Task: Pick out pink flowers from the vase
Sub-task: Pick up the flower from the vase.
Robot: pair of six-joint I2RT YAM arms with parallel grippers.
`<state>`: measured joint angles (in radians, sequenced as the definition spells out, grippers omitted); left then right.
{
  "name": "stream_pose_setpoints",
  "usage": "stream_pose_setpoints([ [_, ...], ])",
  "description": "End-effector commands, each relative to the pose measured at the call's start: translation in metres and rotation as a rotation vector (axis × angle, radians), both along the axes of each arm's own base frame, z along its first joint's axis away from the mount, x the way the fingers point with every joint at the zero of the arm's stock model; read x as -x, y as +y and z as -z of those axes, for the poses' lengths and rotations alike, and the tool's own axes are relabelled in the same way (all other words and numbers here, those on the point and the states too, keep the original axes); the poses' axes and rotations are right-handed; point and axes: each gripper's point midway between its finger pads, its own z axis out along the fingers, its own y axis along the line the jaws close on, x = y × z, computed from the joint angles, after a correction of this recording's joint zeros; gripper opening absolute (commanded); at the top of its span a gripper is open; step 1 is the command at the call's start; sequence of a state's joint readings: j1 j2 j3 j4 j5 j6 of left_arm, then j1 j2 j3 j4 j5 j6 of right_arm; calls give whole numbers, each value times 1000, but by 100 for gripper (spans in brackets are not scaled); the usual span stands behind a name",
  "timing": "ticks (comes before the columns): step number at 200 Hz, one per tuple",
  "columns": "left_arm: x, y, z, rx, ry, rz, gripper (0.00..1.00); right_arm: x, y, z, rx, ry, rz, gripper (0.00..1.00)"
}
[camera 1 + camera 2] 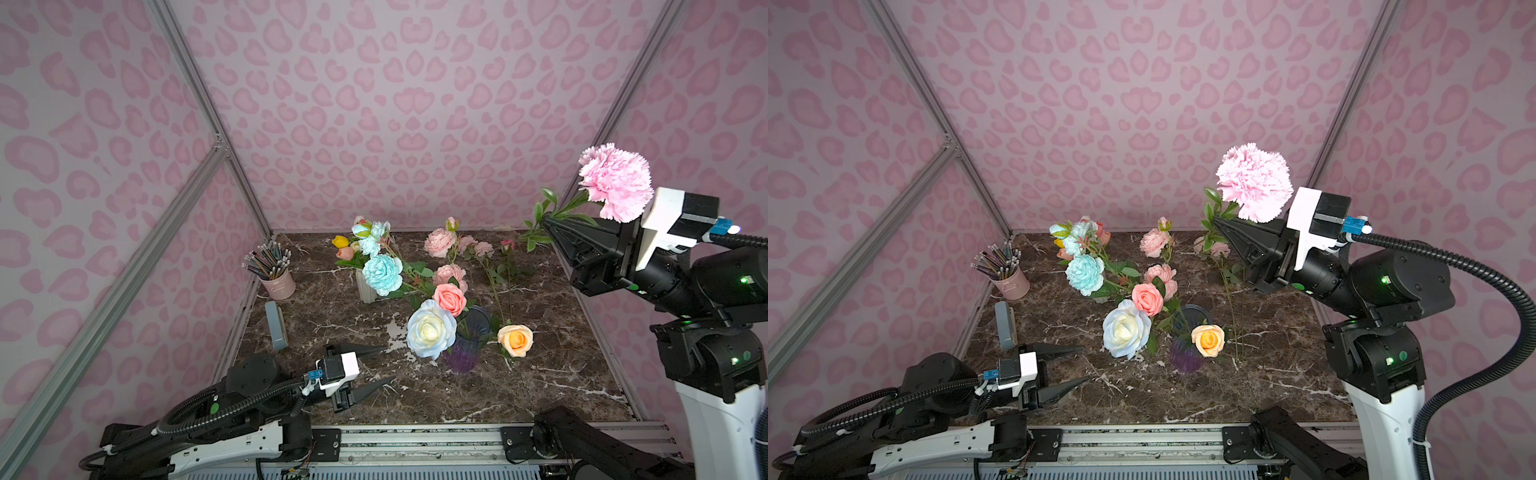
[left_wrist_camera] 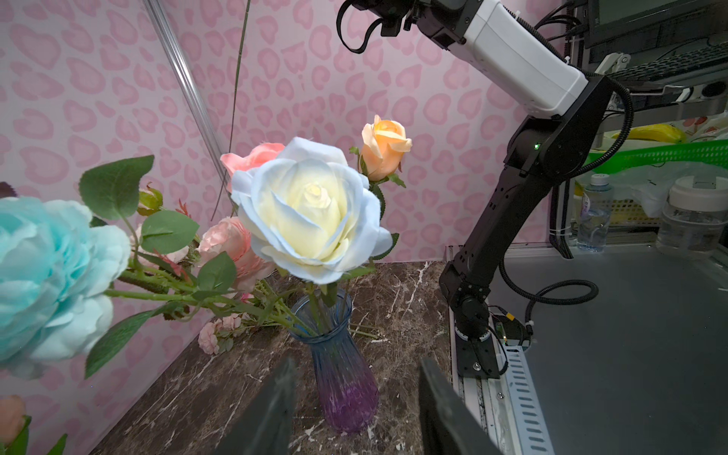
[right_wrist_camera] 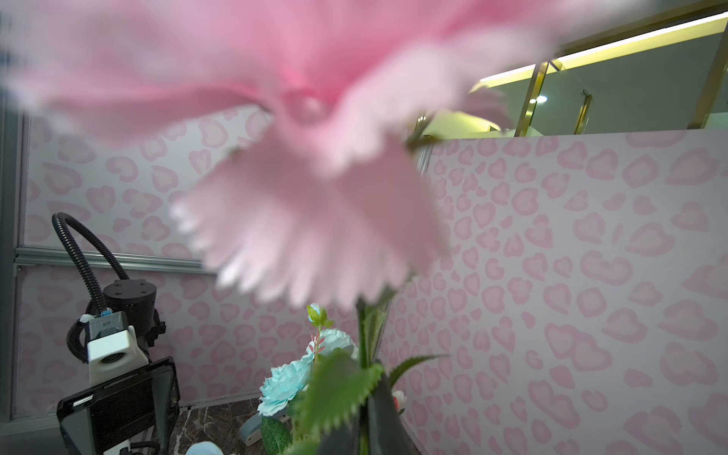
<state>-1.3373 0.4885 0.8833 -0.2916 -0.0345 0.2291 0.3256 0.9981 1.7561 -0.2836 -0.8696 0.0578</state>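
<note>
The pink carnation (image 1: 616, 182) is high on the right in my right gripper, too far for my left gripper to reach, so my right gripper should bring its stem (image 1: 566, 209) down and across for my left gripper to grab.
The blue-to-purple glass vase (image 1: 463, 353) (image 1: 1185, 357) (image 2: 342, 386) stands mid-table. It holds a white-blue rose (image 1: 431, 328), a coral-pink rose (image 1: 449, 298) (image 2: 254, 155) and a peach-orange rose (image 1: 515, 340). My right gripper (image 1: 545, 220) (image 1: 1217, 220) (image 3: 370, 394) is raised high at the back right, shut on the green stem of a frilly pink carnation (image 1: 615, 183) (image 1: 1254, 183) (image 3: 315, 157). Other pink flowers (image 1: 439, 242) (image 1: 1154, 242) lie on the table behind the vase. My left gripper (image 1: 388, 364) (image 1: 1084, 364) (image 2: 354, 366) hangs open and empty, low, left of the vase.
Teal peonies (image 1: 382, 274) and tulips (image 1: 340, 241) cluster around a white ribbed vase (image 1: 365, 291) at the back. A pink cup of pencils (image 1: 277, 282) and a grey block (image 1: 276, 320) sit along the left edge. Patterned walls enclose three sides.
</note>
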Motion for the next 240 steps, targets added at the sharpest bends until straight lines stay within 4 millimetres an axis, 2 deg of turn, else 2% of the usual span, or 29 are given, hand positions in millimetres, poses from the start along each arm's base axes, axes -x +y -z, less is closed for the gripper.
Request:
stream_pose_setpoints([
  [1, -4, 1, -2, -11, -9, -23, 52, 3, 0, 10, 23, 63, -4, 0],
  [21, -5, -1, -1, -19, -7, -27, 52, 5, -4, 5, 8, 64, 21, 0],
  [40, -5, -4, 1, -27, -3, -22, 52, -5, -13, 3, 4, 82, 108, 0],
  [87, -6, -10, 7, -39, 2, -19, 52, -18, -13, 17, 36, 194, 144, 0],
  [124, -5, -14, 11, -56, 10, -9, 52, -16, -11, 25, 52, 265, 135, 0],
  [171, -5, -20, 15, -74, 23, 1, 53, 9, -1, 28, 45, 332, 0, 0],
  [220, -2, -29, 16, -86, 35, 28, 53, 33, 7, 13, 11, 345, -156, 0],
  [240, 0, -32, 16, -87, 43, 43, 53, 37, 11, 12, 0, 363, -211, 0],
])
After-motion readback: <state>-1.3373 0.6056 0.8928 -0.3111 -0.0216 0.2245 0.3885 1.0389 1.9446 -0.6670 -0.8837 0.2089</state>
